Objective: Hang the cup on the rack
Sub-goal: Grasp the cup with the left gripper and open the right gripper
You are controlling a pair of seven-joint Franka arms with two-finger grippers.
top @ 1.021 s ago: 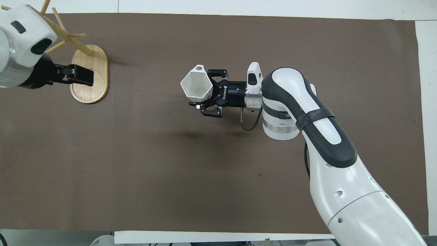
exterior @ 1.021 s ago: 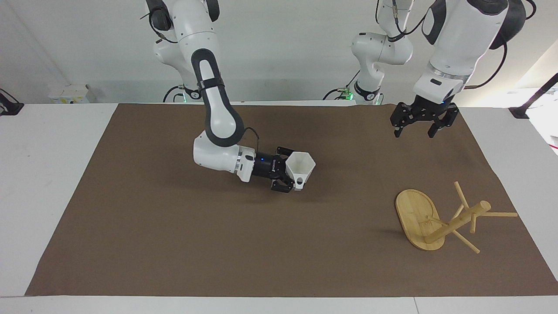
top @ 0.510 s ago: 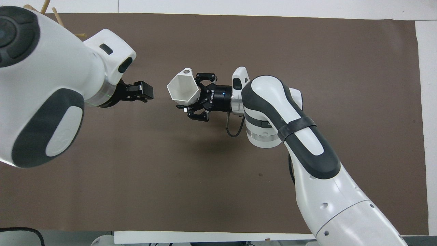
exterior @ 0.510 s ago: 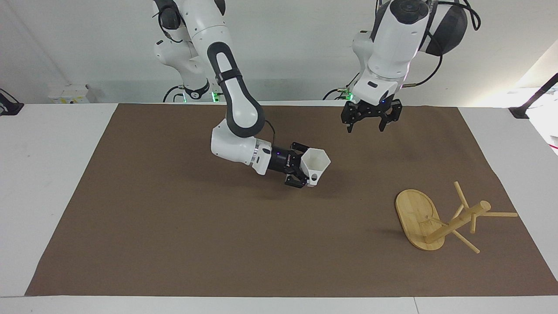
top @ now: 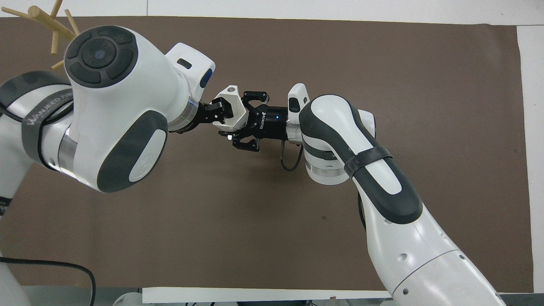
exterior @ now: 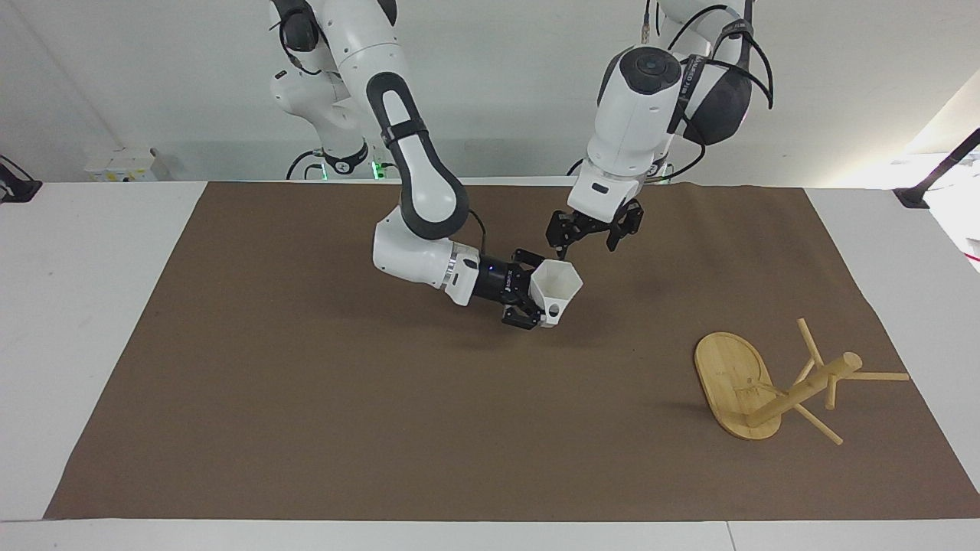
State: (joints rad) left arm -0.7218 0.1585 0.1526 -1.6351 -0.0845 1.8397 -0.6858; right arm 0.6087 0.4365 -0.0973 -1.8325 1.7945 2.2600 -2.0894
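Observation:
The rack (exterior: 805,393) is on my left gripper's side and my right gripper is holding the cup's base, so my left gripper should grab the cup's rim (exterior: 557,263) and hang the cup.
The white faceted cup (exterior: 557,287) (top: 233,121) hangs above the middle of the brown mat, its mouth tipped up toward the left arm's end. My right gripper (exterior: 540,297) (top: 243,119) is shut on its narrow base end, and the handle shows at the cup's side. Open, my left gripper (exterior: 586,246) (top: 219,111) hovers just over the cup's rim; whether it touches I cannot tell. The bamboo rack (exterior: 731,379) stands on the mat toward the left arm's end. From overhead only the rack's post top and pegs (top: 46,23) show, since the left arm hides its base.
A brown mat (exterior: 306,398) covers most of the white table (exterior: 84,321). A small white box (exterior: 122,164) sits at the table's edge nearest the robots, at the right arm's end. A dark stand (exterior: 930,184) is at the left arm's end.
The left arm has swung from above the rack's end of the mat to the middle, ending over the cup. The right gripper carried the cup slightly toward the left arm's end, then held still.

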